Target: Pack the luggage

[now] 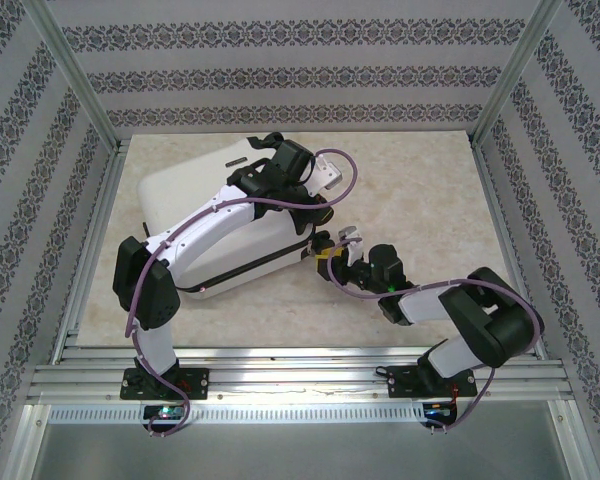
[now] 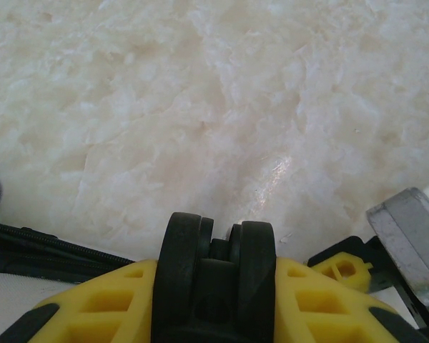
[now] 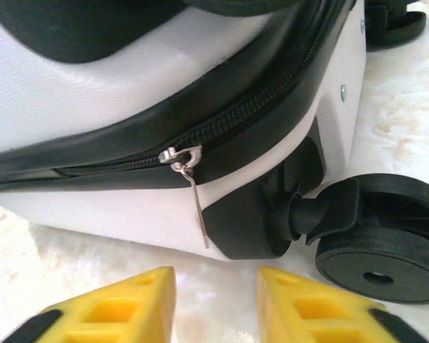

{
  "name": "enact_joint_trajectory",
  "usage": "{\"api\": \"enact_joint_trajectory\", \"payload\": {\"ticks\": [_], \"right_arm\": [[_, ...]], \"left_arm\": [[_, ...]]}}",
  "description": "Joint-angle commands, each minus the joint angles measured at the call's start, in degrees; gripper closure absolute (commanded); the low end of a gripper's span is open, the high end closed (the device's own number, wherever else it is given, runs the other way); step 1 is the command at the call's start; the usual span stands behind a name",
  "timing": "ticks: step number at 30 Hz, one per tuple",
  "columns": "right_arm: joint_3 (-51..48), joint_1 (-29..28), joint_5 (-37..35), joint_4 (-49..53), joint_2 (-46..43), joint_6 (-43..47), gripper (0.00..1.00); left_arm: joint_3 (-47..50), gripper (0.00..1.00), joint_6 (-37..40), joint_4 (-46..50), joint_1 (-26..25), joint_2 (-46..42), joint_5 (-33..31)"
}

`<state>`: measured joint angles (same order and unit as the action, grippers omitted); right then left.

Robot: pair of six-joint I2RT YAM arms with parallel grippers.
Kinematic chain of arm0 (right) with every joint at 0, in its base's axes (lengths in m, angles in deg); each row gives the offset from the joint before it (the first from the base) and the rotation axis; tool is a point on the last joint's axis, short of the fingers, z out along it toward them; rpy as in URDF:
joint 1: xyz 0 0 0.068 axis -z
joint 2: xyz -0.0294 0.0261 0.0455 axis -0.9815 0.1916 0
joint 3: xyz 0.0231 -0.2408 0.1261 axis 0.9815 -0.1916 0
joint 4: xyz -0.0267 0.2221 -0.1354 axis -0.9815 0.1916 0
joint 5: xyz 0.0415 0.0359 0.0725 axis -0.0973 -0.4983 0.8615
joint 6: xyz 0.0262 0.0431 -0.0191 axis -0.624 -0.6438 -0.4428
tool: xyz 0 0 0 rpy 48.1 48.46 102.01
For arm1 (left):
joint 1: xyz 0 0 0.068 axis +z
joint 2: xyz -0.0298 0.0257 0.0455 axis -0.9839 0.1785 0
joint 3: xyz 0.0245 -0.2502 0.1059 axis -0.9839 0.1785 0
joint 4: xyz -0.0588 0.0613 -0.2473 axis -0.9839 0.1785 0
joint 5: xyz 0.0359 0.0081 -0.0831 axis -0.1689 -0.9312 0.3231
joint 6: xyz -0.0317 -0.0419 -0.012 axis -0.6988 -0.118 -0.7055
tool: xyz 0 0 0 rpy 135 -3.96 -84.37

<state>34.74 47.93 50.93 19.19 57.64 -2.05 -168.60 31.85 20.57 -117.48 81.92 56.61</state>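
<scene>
The zipper pull (image 3: pixel 196 201) hangs in front of my right gripper's open fingers, so I should move in and pinch the pull (image 3: pixel 202 227) while my left gripper holds the caster wheel steady.
The white hard-shell luggage (image 1: pixel 195 195) lies flat and closed on the pale table, left of centre. My left gripper (image 2: pixel 218 286) reaches over its right end and is shut on a black caster wheel (image 2: pixel 218 257), with a yellow finger on each side. In the top view the left gripper (image 1: pixel 320 212) sits at the case's right edge. My right gripper (image 3: pixel 216 304) is open, low on the table just short of the case's corner. In front of it the zipper slider (image 3: pixel 180 156) and its thin metal pull (image 3: pixel 199 214) hang from the black zipper band. Another caster wheel (image 3: pixel 379 250) is to the right.
The marbled tabletop (image 1: pixel 430 220) stretches to the right and back of the case. Patterned walls and aluminium posts (image 1: pixel 75 80) enclose the table on three sides. Part of the right gripper's metal body (image 2: pixel 404 236) shows close to the held wheel.
</scene>
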Motion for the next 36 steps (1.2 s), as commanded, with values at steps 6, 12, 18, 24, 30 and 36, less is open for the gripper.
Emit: {"api": "enact_joint_trajectory", "payload": {"ticks": [6, 12, 18, 24, 30, 36], "right_arm": [[5.0, -0.8, 0.1, -5.8, 7.3, 3.5, 0.47], [7.4, -0.7, 1.2, -6.2, 9.4, 3.5, 0.45], [8.7, -0.7, 1.6, -6.0, 9.2, 3.3, 0.55], [8.4, -0.5, 2.3, -5.3, 7.3, 3.2, 0.81], [6.7, 0.5, 2.4, -4.0, 3.3, 2.7, 0.99], [6.2, 1.3, 2.2, -1.6, -0.1, 2.9, 1.0]], "left_arm": [[-3.9, 0.92, -0.2, 3.4, 0.6, -2.1, 1.7], [-4.5, 0.92, -0.4, 3.5, 0.6, -1.7, 2.4], [-4.8, 0.92, -0.7, 3.4, 0.6, -1.2, 3.1], [-4.9, 0.92, -0.8, 3.4, 0.6, -1.0, 3.1], [-4.9, 0.92, -0.5, 3.7, 0.6, -1.1, 3.8], [-5.0, 0.92, -0.1, 3.9, 0.6, -1.2, 4.5]]}}
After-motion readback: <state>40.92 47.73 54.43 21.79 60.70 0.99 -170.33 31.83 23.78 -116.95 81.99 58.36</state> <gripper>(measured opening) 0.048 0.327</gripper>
